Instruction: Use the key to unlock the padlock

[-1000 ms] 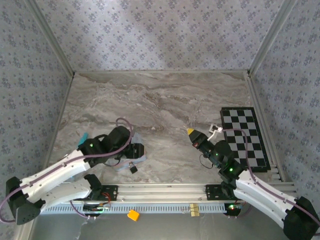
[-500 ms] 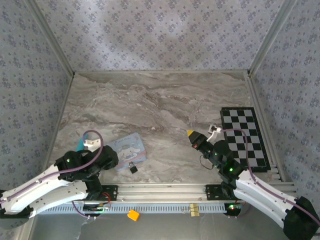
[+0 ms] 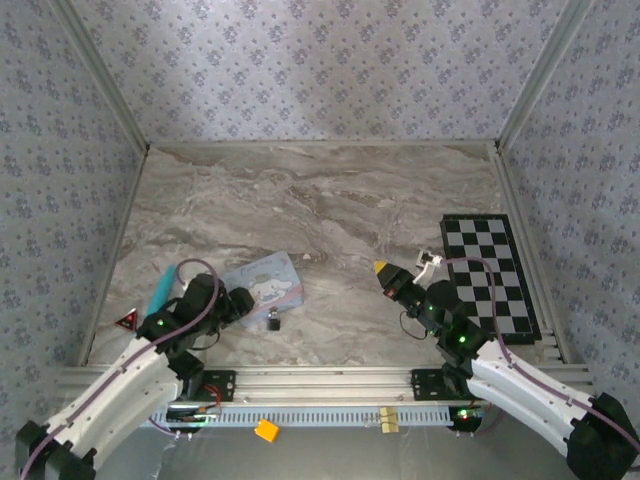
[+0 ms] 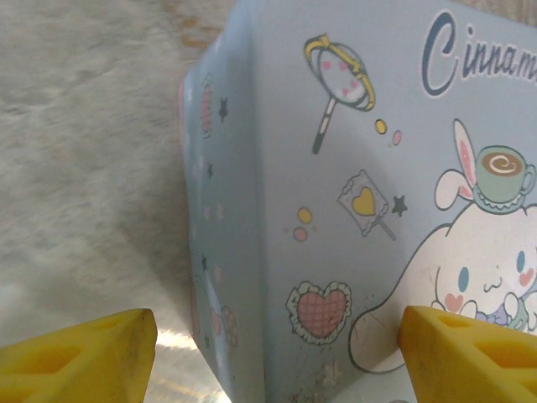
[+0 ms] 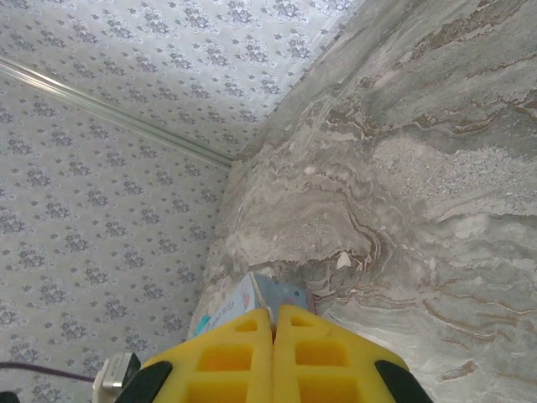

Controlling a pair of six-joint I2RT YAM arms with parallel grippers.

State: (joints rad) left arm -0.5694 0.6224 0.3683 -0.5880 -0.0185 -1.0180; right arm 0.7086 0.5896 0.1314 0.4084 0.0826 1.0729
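Note:
The case with the padlock point(image 3: 268, 283) is a long way from my right gripper, so next my left gripper pushes the case's end point(image 4: 225, 210) toward the middle and then takes the padlock first.
The padlock point(image 3: 273, 322), tiny and black, hangs at the near edge of a light-blue cartoon-printed case point(image 3: 265, 283) that lies on the marble table. My left gripper point(image 3: 238, 302) is at the case's left end. In the left wrist view its yellow fingertips point(image 4: 80, 353) stand wide apart, open, either side of the case's corner point(image 4: 252, 210). My right gripper point(image 3: 383, 270) hovers right of centre. Its yellow fingers point(image 5: 218, 361) are pressed shut with nothing showing between them, and the case point(image 5: 252, 304) peeks out beyond their tips. The key is out of view.
A black-and-white checkerboard point(image 3: 492, 275) lies at the right edge. A teal pen-like object point(image 3: 163, 287) and a small red triangle point(image 3: 128, 321) lie at the left by the rail. Patterned walls enclose the marble table point(image 3: 320, 200).
The left arm pulled back from over the case, then came in again at its left end with jaws wider. The case and padlock shifted slightly away from me. The right arm stayed still.

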